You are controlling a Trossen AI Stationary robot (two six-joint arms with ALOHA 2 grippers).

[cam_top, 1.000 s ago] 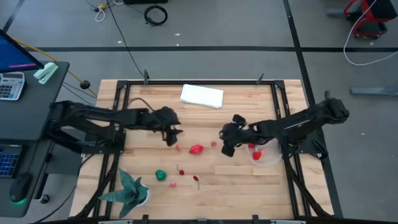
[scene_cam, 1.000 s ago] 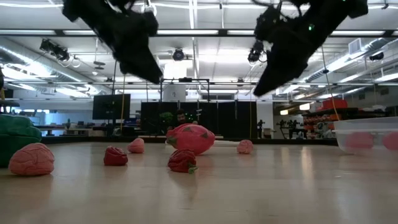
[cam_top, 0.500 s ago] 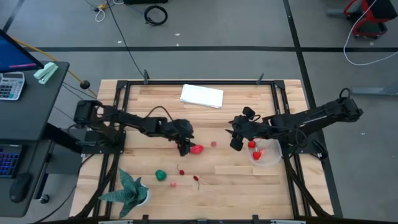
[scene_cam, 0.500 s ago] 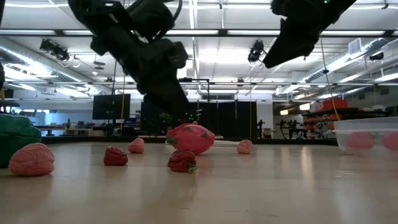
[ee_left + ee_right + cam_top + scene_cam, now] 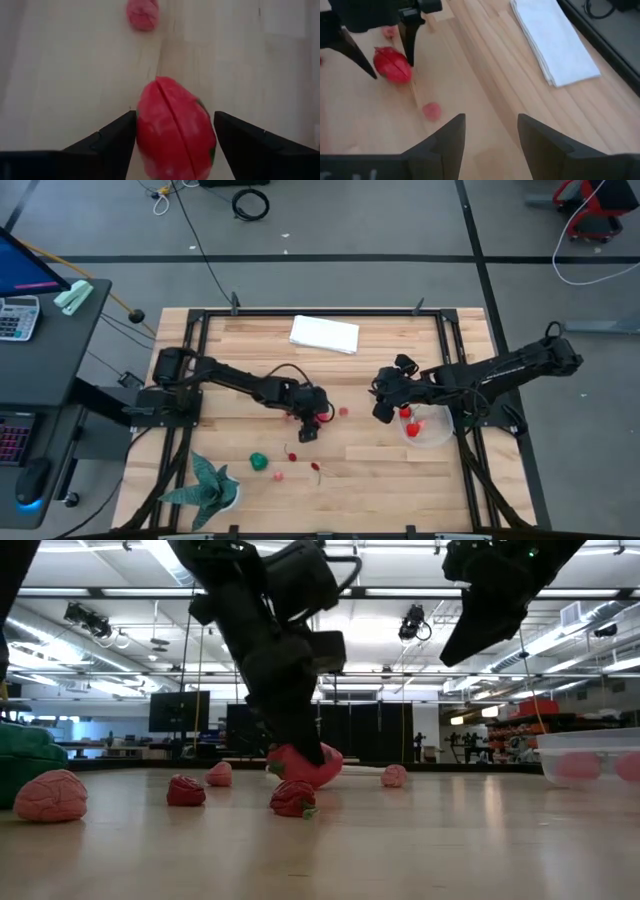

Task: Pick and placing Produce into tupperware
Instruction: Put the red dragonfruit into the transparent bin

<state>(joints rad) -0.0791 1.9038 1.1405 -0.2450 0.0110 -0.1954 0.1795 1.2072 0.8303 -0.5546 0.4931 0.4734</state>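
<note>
The robot's right gripper is hanging between the larger red piece (image 5: 394,65) and the tupperware (image 5: 430,428), so it should pull back before the left gripper carries the piece in.
The larger red piece of produce (image 5: 175,137) lies on the wooden table near its middle (image 5: 324,418). My left gripper (image 5: 312,424) is down at it, open, one finger on each side (image 5: 410,40). A small pink bit (image 5: 343,411) lies just beyond. The green piece (image 5: 258,462) and small red and pink bits (image 5: 291,454) lie nearer the front. The clear tupperware (image 5: 432,432) stands at the right with red pieces (image 5: 410,418) inside. My right gripper (image 5: 381,412) hangs open above the table, left of the tupperware. My left gripper straddles the larger red piece (image 5: 150,125), its fingers slanting down from the table's left. The piece rests on the table between them. Whether the fingers touch its sides I cannot tell.
A folded white cloth (image 5: 324,334) lies at the far edge. A spiky teal plant (image 5: 210,485) stands at the near left corner. More pink and red bits (image 5: 50,795) sit toward the front left. Bare wood lies between the red piece and the tupperware.
My left gripper has swung toward the table's right and near edge and come down, ending with its fingers around the larger red piece, which has stayed in place. My right gripper has drawn back a little toward the tupperware and risen.
</note>
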